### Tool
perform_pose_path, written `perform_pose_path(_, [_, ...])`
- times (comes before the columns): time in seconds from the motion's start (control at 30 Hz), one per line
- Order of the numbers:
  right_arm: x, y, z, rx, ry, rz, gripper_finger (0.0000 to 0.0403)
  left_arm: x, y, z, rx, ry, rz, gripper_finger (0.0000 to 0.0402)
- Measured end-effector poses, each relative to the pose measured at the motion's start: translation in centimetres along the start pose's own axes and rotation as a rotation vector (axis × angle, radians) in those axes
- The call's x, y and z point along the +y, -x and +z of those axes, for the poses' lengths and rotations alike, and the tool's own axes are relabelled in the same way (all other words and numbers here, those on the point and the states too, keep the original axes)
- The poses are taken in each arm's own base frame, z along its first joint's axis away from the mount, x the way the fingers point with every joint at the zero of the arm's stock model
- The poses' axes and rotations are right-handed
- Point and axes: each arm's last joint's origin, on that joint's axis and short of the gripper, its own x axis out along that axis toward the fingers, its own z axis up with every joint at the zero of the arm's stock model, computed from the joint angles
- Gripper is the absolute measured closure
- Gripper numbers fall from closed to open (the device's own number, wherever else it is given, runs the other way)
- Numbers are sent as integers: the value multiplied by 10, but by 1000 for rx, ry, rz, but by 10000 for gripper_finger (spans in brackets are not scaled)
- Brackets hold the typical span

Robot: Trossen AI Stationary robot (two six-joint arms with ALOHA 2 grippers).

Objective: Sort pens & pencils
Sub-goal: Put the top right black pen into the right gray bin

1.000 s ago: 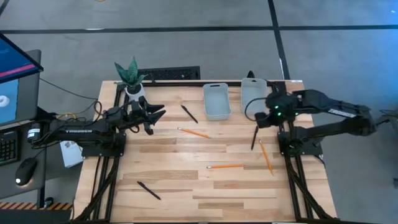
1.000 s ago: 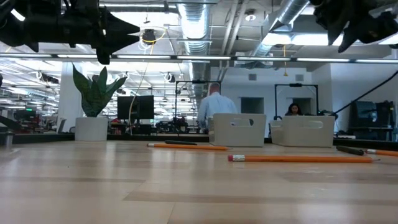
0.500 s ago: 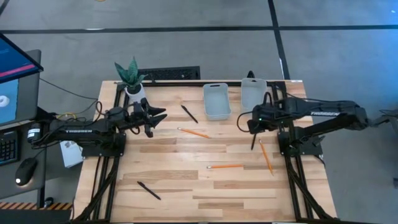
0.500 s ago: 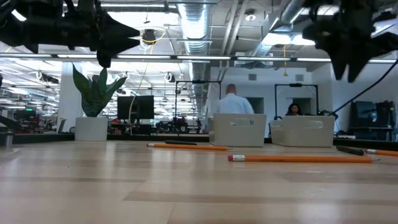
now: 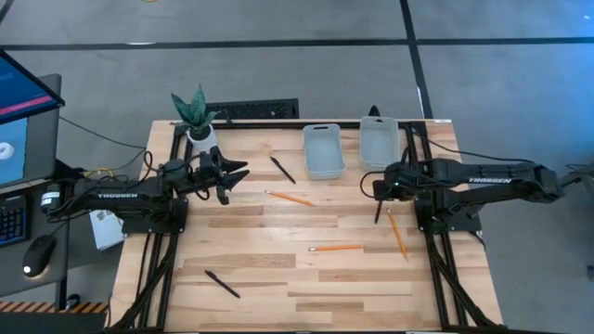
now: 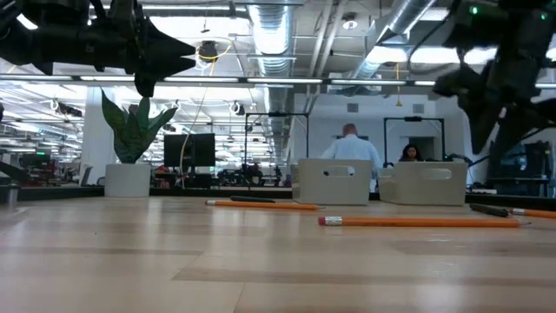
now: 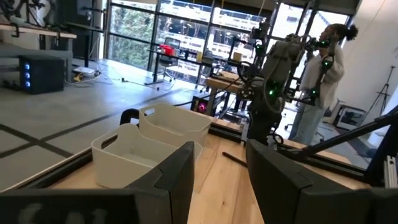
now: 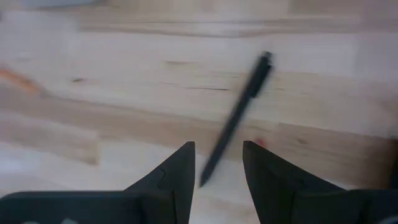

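The black pen points lengthwise into the gap of my right gripper's open fingers [image 8: 212, 164]. I should go on moving down until the fingers are on both sides of the pen's body [image 8: 232, 122], then close them.
Three black pens lie flat on the table: one near the bins [image 5: 282, 170], one at the right [image 5: 380, 210], one at the near left [image 5: 222, 284]. Three orange pencils lie flat too [image 5: 290, 198], [image 5: 337, 248], [image 5: 397, 234]. My right gripper [image 5: 379, 186] hovers open, pointing down, over the far end of the right pen [image 8: 236, 118], which shows between and beyond its fingers. It touches nothing. My left gripper [image 5: 232, 174] waits open above the table's far left, by the plant.
Two pale bins [image 5: 323, 150], [image 5: 379, 141] stand side by side at the far edge. A potted plant [image 5: 195, 113] stands at the far left corner. In the low view a person [image 6: 352, 152] stands in the room behind the bins.
My right gripper has come down and moved from beside the right bin toward the near edge, ending over the right pen's far end. The pens and pencils have stayed where they were. The person behind the table has walked to the right.
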Motion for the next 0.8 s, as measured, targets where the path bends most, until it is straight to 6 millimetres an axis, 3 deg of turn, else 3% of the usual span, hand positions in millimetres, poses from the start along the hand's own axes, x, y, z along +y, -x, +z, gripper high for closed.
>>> perform_pose_path(0.27, [-7, -22, 0, -44, -54, 10, 246, 0, 0, 0, 1, -1, 9, 266])
perform_pose_path(0.8, [-3, -31, 2, -90, -90, -17, 246, 1, 0, -1, 2, -10, 38, 266])
